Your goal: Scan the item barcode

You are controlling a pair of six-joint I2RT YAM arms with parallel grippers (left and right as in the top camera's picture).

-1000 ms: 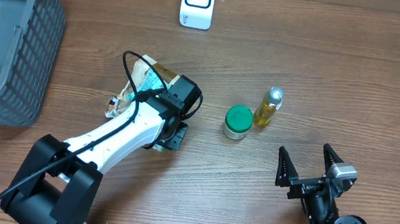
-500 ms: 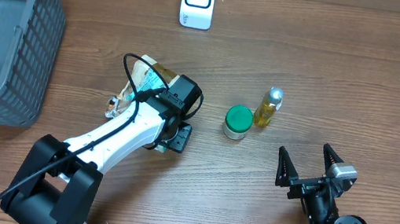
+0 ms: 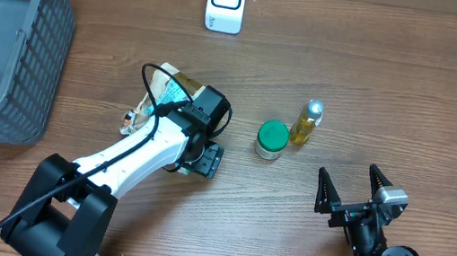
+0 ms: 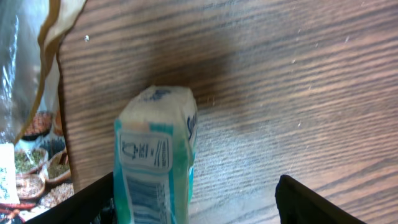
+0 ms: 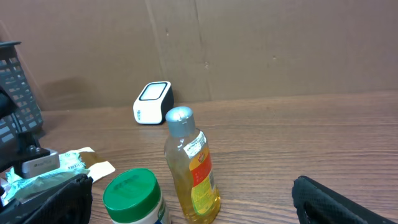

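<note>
The packet (image 4: pixel 152 162) is between my left gripper's open fingers, closer to one than the other. I should lift clear and get the fingers astride the packet's side edge (image 4: pixel 122 180) before they close.
The item, a teal-and-white packet (image 4: pixel 158 162), lies on the wooden table between the jaws of my left gripper (image 4: pixel 196 202). It leans against the left finger (image 4: pixel 87 199), and the right finger (image 4: pixel 305 199) stands well apart from it, so the gripper is open. From overhead, the left gripper (image 3: pixel 199 154) covers the packet. The white scanner (image 3: pixel 226 1) stands at the table's far edge, also seen from the right wrist as a scanner (image 5: pixel 153 102). My right gripper (image 3: pixel 351 190) rests open at the near right, holding nothing.
A clear snack bag (image 3: pixel 161 91) lies just beyond the left gripper. A green-lidded jar (image 3: pixel 272 139) and a small oil bottle (image 3: pixel 307 123) stand mid-table, ahead of the right gripper. A grey mesh basket (image 3: pixel 7 31) fills the far left.
The left gripper's jaws have spread apart and let go of the packet, with one finger shifting right. The arm itself stayed in place, and the right arm has not moved.
</note>
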